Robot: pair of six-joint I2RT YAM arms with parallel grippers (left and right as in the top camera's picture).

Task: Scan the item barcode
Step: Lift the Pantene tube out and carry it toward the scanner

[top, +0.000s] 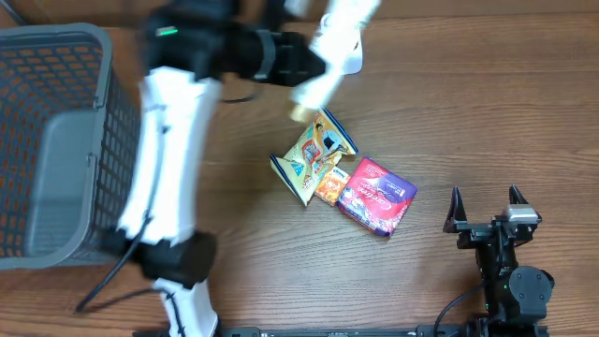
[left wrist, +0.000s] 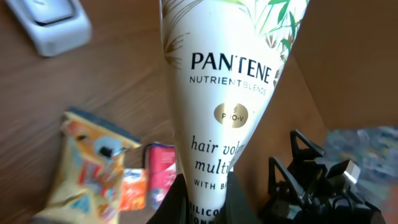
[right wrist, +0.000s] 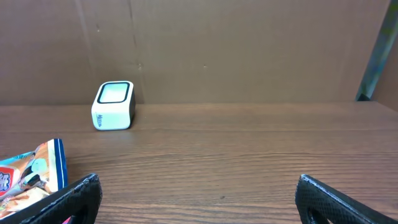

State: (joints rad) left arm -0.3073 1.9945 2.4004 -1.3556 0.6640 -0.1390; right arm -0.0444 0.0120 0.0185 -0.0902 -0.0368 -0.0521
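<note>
My left gripper should keep going, because the wood (top: 416, 153) beside the purple-pink packet is open for the white Pantene tube. It should keep lowering the tube there and let go of it.
A white Pantene tube (left wrist: 227, 93) is held up above the table, and my left gripper (left wrist: 211, 205) is shut on its lower end. In the overhead view the tube (top: 335, 42) slants over the back of the table, held by the left gripper (top: 314, 67). The white barcode scanner (left wrist: 53, 22) sits on the table just beyond the tube; from overhead the scanner (top: 356, 61) is mostly covered by it. The scanner (right wrist: 113, 106) also stands by the back wall in the right wrist view. My right gripper (top: 487, 211) rests open and empty at the front right.
A yellow snack bag (top: 314, 154), a small orange packet (top: 330, 184) and a purple-pink packet (top: 376, 194) lie mid-table. A grey mesh basket (top: 56, 140) stands at the left. A brown wall closes off the back.
</note>
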